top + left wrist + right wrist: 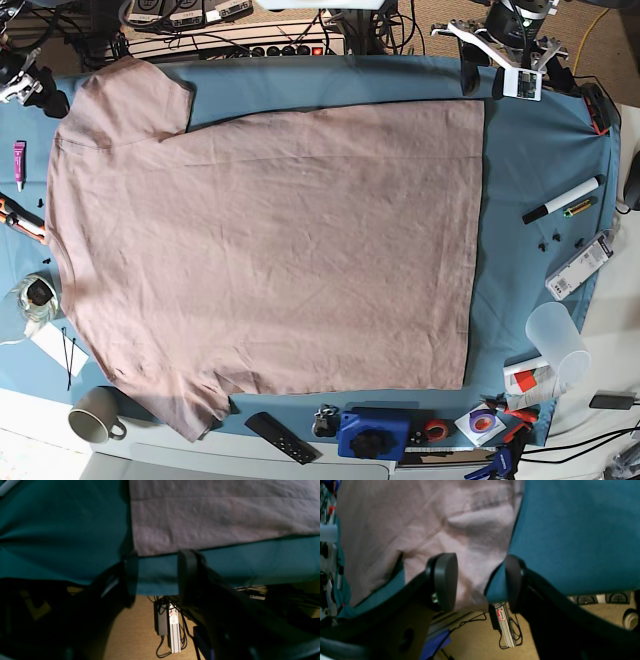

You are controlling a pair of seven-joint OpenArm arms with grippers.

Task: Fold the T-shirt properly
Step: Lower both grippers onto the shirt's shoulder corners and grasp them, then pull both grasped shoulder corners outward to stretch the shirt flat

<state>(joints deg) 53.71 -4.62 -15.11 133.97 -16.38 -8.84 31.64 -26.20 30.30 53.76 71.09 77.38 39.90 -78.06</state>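
Note:
My gripper will slide the whole T-shirt (pixel 275 240) along flat when pulling its near edge, as the T-shirt's far edge (pixel 345 391) lies loose and clear of the blue box.
The T-shirt (pixel 270 240) is dusty pink-beige and lies spread flat on the teal table cloth (pixel 540 150). Its hem is at the right and its sleeves at the left. My left gripper (pixel 158 572) is open and empty at the far table edge, just short of the shirt's hem corner (pixel 150 542). In the base view the left gripper (pixel 503 72) is at the top right. My right gripper (pixel 480 582) is open and empty, with the far sleeve (pixel 475 555) lying between its fingers at the table edge. In the base view the right gripper (pixel 25 88) only shows partly, at the top left.
A marker (pixel 560 200), a clear plastic cup (pixel 555 340) and small tools lie at the right. A mug (pixel 95 420), a remote (pixel 280 437), a blue box (pixel 375 432) and tape rolls line the near edge. Cables and a power supply (pixel 162 620) lie on the floor below the far edge.

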